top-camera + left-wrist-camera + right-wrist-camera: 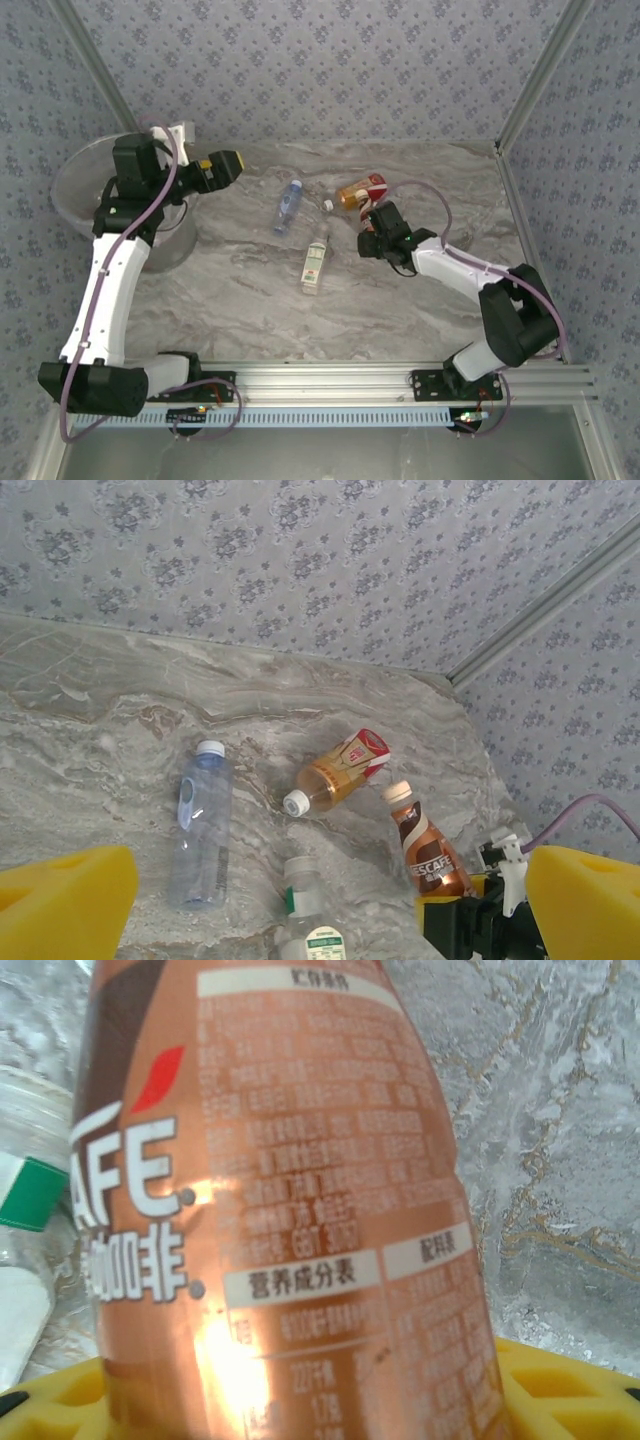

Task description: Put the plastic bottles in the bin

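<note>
I should carry on approaching with my open left gripper until it closes around the bottle's upper part (406, 813), as my right gripper holds the brown coffee bottle low, leaving the bottle's tan cap (397, 791) free.
My right gripper (380, 225) is shut on a brown coffee bottle (280, 1210) with a tan cap, holding it by its lower body; in the left wrist view the bottle (428, 845) leans upright. An amber bottle with a red label (362, 190) lies behind it. A bluish bottle (288, 207) and a clear bottle with a white-green label (315, 262) lie mid-table. My left gripper (222, 168) hangs open and holds nothing, just right of the translucent bin (75, 195) at the far left. Its yellow fingers (60, 905) frame the bottles.
Patterned walls close the table on three sides, with metal corner posts (535, 75). The left arm (110, 270) reaches up across the bin. The marble table (250, 310) lies bare in front of the bottles.
</note>
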